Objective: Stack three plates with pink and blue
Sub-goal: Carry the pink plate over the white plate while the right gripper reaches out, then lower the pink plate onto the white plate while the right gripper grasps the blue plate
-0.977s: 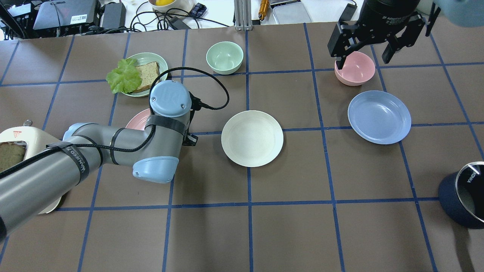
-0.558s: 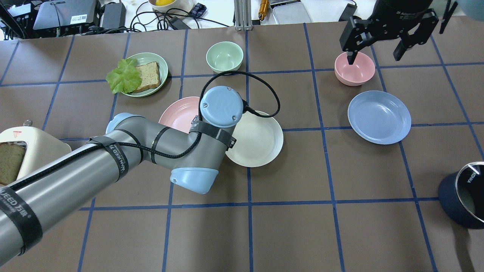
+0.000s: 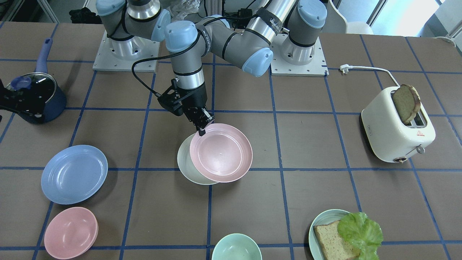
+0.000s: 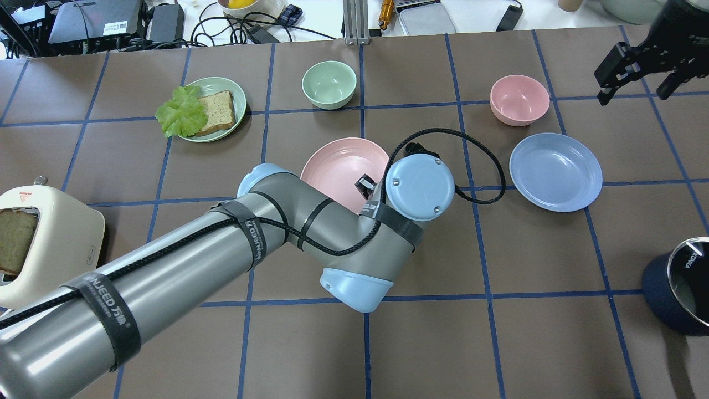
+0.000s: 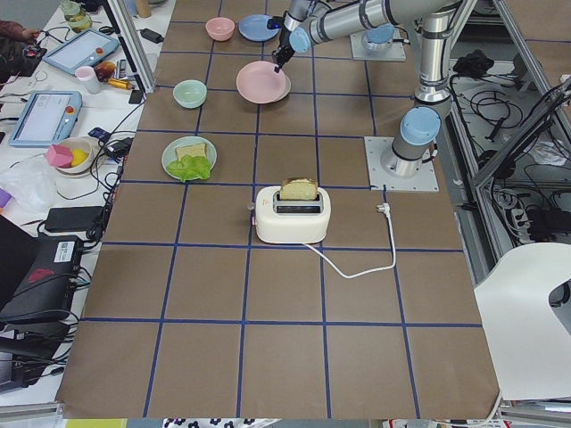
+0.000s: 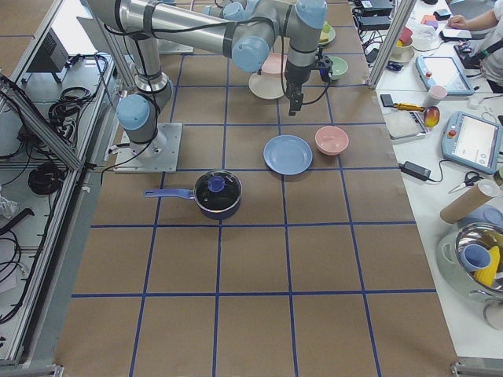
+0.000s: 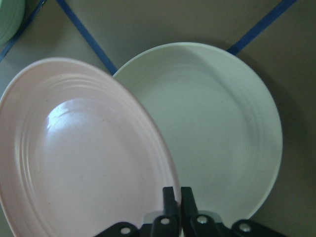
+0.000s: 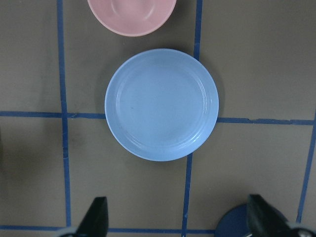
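Observation:
I expect the light blue plate [image 3: 74,174] to nest and hide the pale pink plate [image 3: 221,153] under it when I lower it, because the plates' round rims look the same width.
My left gripper [image 3: 200,129] is shut on the near rim of the pale pink plate [image 3: 221,152] and holds it tilted, partly over the cream-white plate [image 3: 185,163]. The left wrist view shows the pink plate [image 7: 84,163] overlapping the cream plate [image 7: 217,133], with the fingertips [image 7: 169,195] pinched on its edge. In the overhead view my arm hides most of the cream plate, and the pink plate [image 4: 340,166] shows. The light blue plate [image 4: 555,172] lies alone to the right, and it also shows in the right wrist view [image 8: 161,103]. My right gripper [image 4: 634,88] is open and empty, high above the table's far right.
A small pink dish [image 4: 519,100] sits just beyond the blue plate. A mint bowl [image 4: 329,83] and a mint plate with bread and lettuce [image 4: 235,91] are at the far side. A toaster [image 4: 50,244] stands at the left, a dark blue pot [image 4: 678,291] at the right edge.
My left arm has carried the pink plate to the right, from beside the cream plate to partly over it. My right gripper has moved right, away from the small pink dish.

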Robot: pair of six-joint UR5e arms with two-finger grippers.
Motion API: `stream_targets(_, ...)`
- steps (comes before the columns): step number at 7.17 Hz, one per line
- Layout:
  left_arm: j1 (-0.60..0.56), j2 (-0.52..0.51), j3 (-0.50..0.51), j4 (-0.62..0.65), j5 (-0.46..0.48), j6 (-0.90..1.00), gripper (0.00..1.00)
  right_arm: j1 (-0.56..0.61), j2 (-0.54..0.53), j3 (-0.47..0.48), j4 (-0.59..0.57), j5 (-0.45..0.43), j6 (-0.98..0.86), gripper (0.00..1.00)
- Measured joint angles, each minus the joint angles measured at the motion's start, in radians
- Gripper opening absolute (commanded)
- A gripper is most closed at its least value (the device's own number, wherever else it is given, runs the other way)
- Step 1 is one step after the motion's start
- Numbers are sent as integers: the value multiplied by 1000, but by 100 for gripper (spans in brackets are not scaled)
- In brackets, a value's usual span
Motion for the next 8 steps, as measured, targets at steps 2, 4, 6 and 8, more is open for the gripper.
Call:
stream_targets(2,-46,-56,29,5,1,8,0,-29,93,63,-135,-7,-80,99)
stream_targets(4,-78,-84,31,3,19,9,0,-81,197,132,-310,-2,-134,99)
stream_targets(6,-86,-91,24,-1,43,8,0,-99,275,153,-384,-5,-139,81)
stream_targets(8,-87,-93,21,-2,49,8,0,-102,331,156,-428,-12,-143,19)
